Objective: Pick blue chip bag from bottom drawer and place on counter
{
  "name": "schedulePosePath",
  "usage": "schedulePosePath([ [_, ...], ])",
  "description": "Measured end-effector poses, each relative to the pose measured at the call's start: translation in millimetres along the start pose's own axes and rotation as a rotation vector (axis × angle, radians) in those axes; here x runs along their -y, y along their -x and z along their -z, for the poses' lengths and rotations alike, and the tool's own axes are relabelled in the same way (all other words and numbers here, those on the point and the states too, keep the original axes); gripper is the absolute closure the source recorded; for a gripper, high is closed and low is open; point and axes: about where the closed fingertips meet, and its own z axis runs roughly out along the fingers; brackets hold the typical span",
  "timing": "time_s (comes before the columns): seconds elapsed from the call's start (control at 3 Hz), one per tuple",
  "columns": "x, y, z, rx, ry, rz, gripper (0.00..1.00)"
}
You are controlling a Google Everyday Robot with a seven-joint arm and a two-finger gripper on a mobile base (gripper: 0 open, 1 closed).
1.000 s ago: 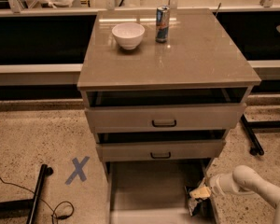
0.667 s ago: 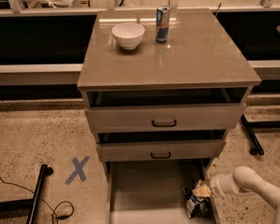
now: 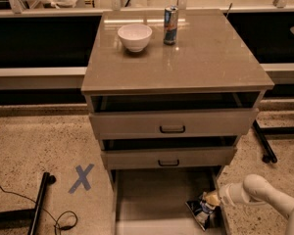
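Note:
I should open my gripper, reach lower over the bag's middle (image 3: pixel 201 211) and close there before I lift the bag, because my gripper touches only the blue chip bag's upper edge (image 3: pixel 206 197).
The blue chip bag (image 3: pixel 200 211) lies crumpled in the right side of the open bottom drawer (image 3: pixel 152 199). My gripper (image 3: pixel 210 201) reaches in from the lower right on a white arm and sits right at the bag's upper right edge, touching it. The counter (image 3: pixel 196 58) is the glossy grey-brown top of the cabinet, above the drawers.
A white bowl (image 3: pixel 134 36) and a blue-silver can (image 3: pixel 170 18) stand at the back of the counter. Two upper drawers with black handles (image 3: pixel 172 129) are partly pulled out. A blue tape X (image 3: pixel 82 177) and a black stand (image 3: pixel 39 209) with cables lie on the floor at left.
The gripper and the bag stay at the right side of the bottom drawer; the bag looks slightly lower, turned and reaching further left than before.

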Motion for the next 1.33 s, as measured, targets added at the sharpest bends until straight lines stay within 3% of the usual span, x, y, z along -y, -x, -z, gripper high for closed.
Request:
schedulePosePath([
  [0.33, -0.8, -0.2, -1.1, -0.001, 0.002, 0.0, 1.0],
  [0.67, -2.5, -0.6, -3.4, -0.002, 0.006, 0.0, 0.84],
  [1.33, -6.0, -1.5, -8.1, -0.004, 0.015, 0.0, 0.37],
])
